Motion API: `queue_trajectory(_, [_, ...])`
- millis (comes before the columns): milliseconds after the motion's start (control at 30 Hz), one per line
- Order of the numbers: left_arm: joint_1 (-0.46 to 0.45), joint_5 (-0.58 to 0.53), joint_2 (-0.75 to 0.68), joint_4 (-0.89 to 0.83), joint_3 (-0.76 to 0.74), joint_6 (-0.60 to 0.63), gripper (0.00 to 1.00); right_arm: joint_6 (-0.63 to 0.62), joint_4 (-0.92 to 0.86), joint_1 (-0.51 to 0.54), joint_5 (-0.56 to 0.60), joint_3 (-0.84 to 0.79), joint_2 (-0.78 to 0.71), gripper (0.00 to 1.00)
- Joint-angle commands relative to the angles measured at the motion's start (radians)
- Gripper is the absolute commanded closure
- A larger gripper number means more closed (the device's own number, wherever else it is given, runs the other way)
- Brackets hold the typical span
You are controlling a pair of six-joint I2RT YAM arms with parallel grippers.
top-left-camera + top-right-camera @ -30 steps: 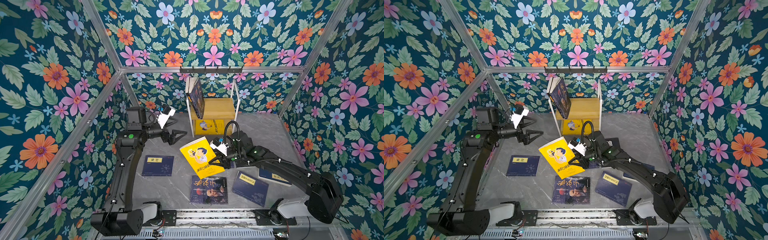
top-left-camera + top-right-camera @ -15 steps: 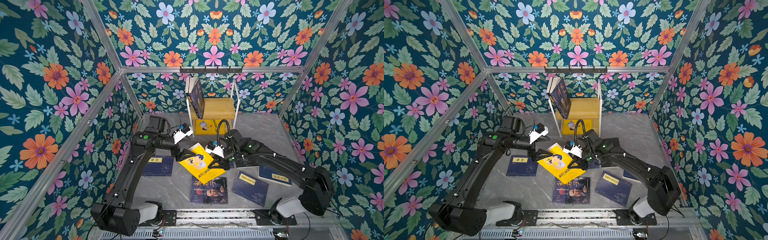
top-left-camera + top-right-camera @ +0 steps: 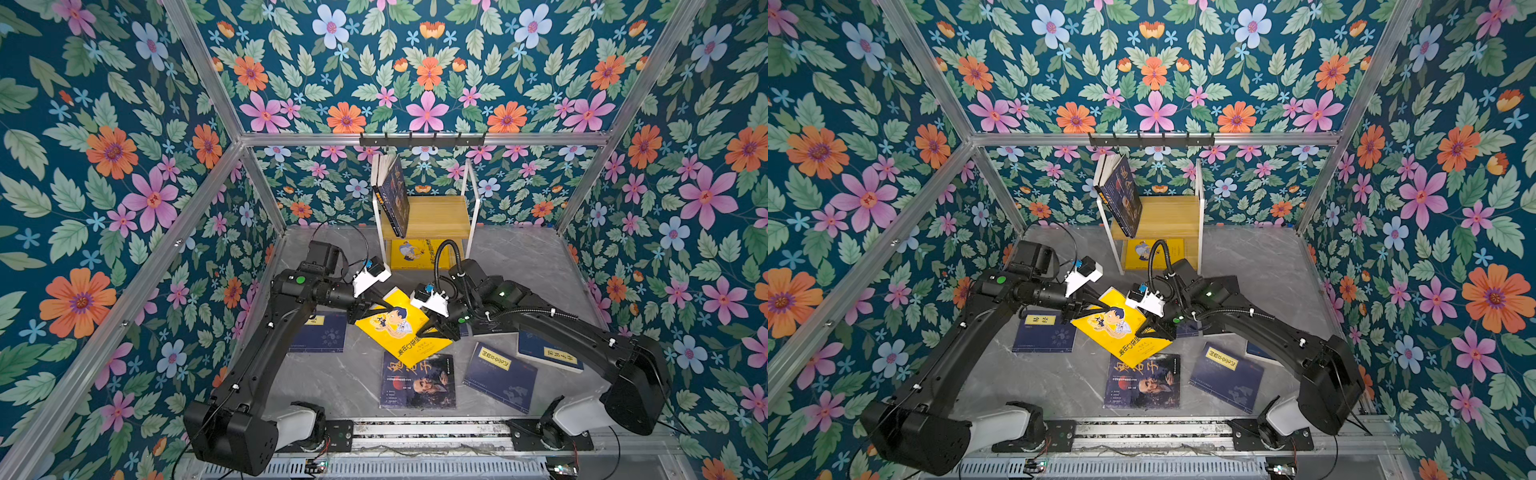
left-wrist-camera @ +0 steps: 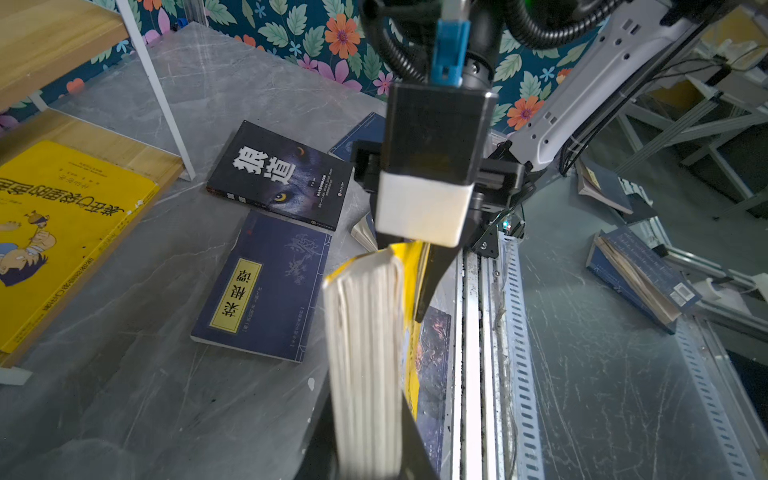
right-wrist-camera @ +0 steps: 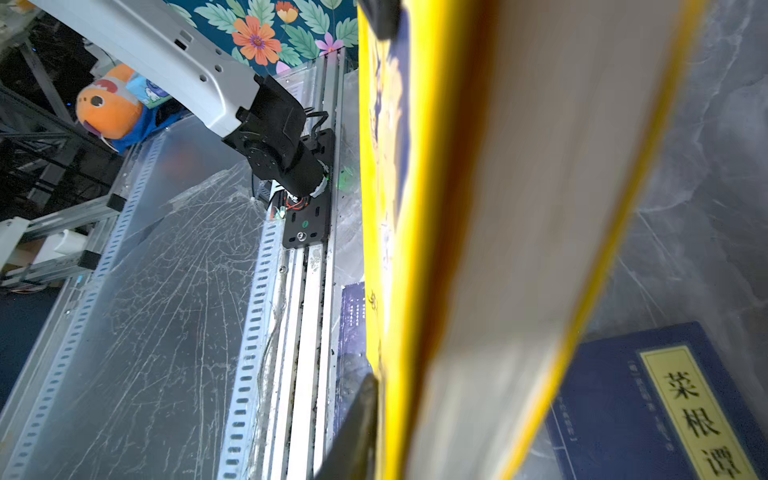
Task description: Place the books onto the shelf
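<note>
Next, I turn the book with my left gripper before my right gripper takes it by its spine, because my right gripper faces the yellow book's page edge.
A bright yellow book hangs tilted above the table between both arms. My left gripper is shut on its page edge, one finger on each cover. My right gripper is still shut on the opposite edge; one finger lies beside the yellow cover, the other is hidden. The shelf stands at the back with dark books leaning on its top board and a yellow book on the lower one.
On the grey table lie navy books, one with an old man's face and a black wolf-eye one. A black hook rail hangs above the shelf. Flowered walls close three sides.
My left arm swung in from the left and shut on the yellow book's free edge. My right gripper, which held the book shut, has loosened its jaws.
</note>
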Motion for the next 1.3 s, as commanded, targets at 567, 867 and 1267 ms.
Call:
queue_trajectory(567, [0.145,-0.187,-0.028,0.545,-0.107,-0.791,1.0,0.057,0.288,0.109,0.762,-0.297,-0.325,0.32])
queue_trajectory(867, [0.191,-0.144,-0.042,0.745,-0.214,-1.079,1.0,-0.043,0.397,0.259,0.998,-0.283,-0.237,0.32])
queue_trajectory(1267, [0.21,-0.116,-0.072,1.097,-0.425,-1.492,1.0,-0.258,0.609,0.41,1.258,-0.179,0.021,0.31])
